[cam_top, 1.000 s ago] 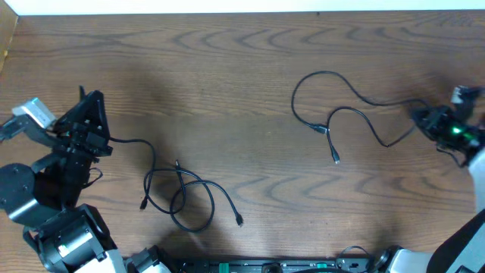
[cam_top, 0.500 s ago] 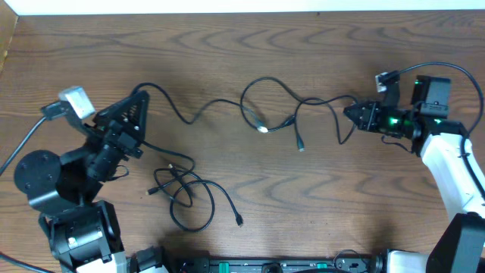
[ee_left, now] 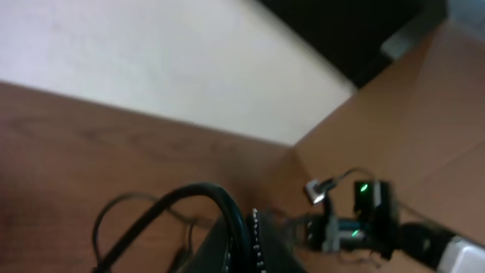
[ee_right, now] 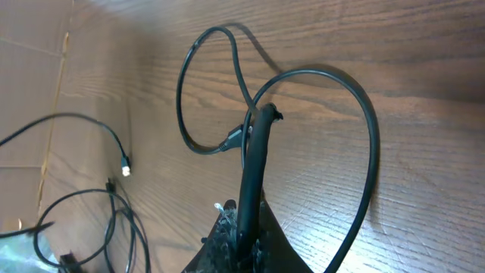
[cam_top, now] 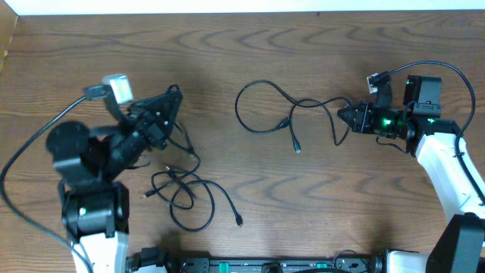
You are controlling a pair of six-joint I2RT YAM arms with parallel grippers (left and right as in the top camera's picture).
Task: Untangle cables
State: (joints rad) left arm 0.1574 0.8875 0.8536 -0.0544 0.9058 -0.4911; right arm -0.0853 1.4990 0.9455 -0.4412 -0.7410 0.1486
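Observation:
The cable in my left gripper runs across the coiled cable (cam_top: 180,180) near the front, so I need to raise it toward the open middle (cam_top: 212,102), away from the coil.
My left gripper (cam_top: 165,106) is shut on a thin black cable (cam_top: 191,149) that drops into a bunch of overlapping cable loops (cam_top: 182,193) near the front. In the blurred left wrist view the cable (ee_left: 198,188) arcs over the jaws (ee_left: 246,235). My right gripper (cam_top: 345,115) is shut on a second cable (cam_top: 238,110) that forms a wide loop at mid-table and ends in a small plug (cam_top: 297,149). In the right wrist view this cable (ee_right: 371,136) curves round from the shut jaws (ee_right: 246,227).
A thicker black wire (cam_top: 30,155) hangs off the left arm. The wooden table (cam_top: 227,53) ends at a pale wall along the back. The right arm (ee_left: 364,220) shows in the left wrist view.
The left gripper has moved right and toward mid-table. The long cable still lies as a loop on the right gripper's side. The right gripper shifted slightly left.

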